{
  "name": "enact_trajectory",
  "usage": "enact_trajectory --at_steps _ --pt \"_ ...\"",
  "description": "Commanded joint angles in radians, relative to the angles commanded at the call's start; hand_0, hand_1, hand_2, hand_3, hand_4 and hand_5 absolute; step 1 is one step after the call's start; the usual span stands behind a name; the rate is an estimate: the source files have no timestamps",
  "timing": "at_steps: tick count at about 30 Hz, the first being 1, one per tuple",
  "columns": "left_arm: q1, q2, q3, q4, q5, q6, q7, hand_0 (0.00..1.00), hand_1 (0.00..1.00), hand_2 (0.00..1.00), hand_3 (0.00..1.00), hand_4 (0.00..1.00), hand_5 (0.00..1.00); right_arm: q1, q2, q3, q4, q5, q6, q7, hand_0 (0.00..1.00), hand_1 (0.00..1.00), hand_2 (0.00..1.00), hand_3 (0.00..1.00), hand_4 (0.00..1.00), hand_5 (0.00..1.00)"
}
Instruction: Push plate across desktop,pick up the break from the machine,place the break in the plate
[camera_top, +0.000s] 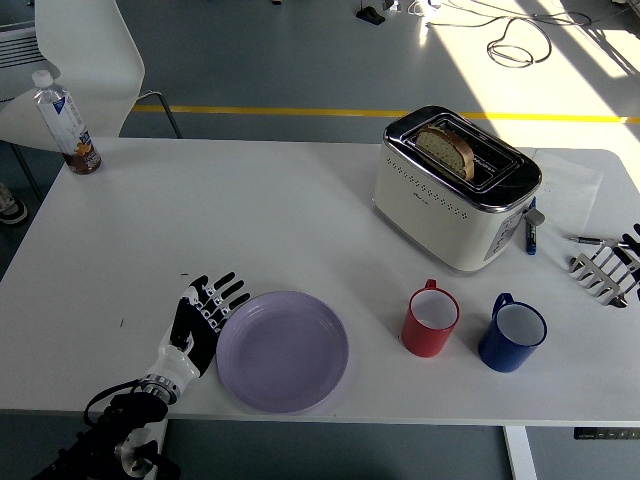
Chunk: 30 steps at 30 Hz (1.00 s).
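Observation:
The robot should expect a long, whole lower part of the slice hidden inside the toaster when it lifts the slice, because only the slice's rounded top (446, 150) shows above the toaster's slot (477, 185).
A lilac plate (283, 351) lies near the table's front edge, left of centre. My left hand (203, 317) lies flat with fingers spread, touching the plate's left rim. A slice of bread (446, 150) stands upright in a slot of the cream and chrome toaster (455, 188) at the back right. My right hand (608, 268) is held above the right edge of the table, fingers spread and holding nothing.
A red mug (431, 320) and a blue mug (513, 334) stand right of the plate, in front of the toaster. A water bottle (67, 125) stands at the far left corner. Pens (532, 230) lie beside the toaster. A white chair (80, 60) is behind the table.

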Motion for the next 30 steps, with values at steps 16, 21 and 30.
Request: enact_trajectory --at_steps 16,21,30 --pt "-0.008 0.0 0.01 -0.012 -0.026 0.002 -0.013 0.77 0.798 0.84 0.797 0.56 0.998 -0.002 0.001 -0.004 0.001 0.0 -0.001 0.0 0.749 0.698 0.703 0.705 0.498 0.52" --pt "0.009 0.0 -0.062 -0.05 0.032 0.06 -0.051 0.786 0.792 0.836 0.791 0.562 0.998 -0.007 -0.002 -0.003 0.023 -0.01 -0.008 0.0 0.749 0.697 0.702 0.705 0.498 0.52" --pt "0.065 0.0 -0.272 -0.164 0.109 0.117 -0.051 0.792 0.787 0.833 0.787 0.566 0.998 0.031 -0.071 -0.066 0.163 -0.2 -0.099 -0.004 0.764 0.745 0.756 0.74 0.538 0.466"
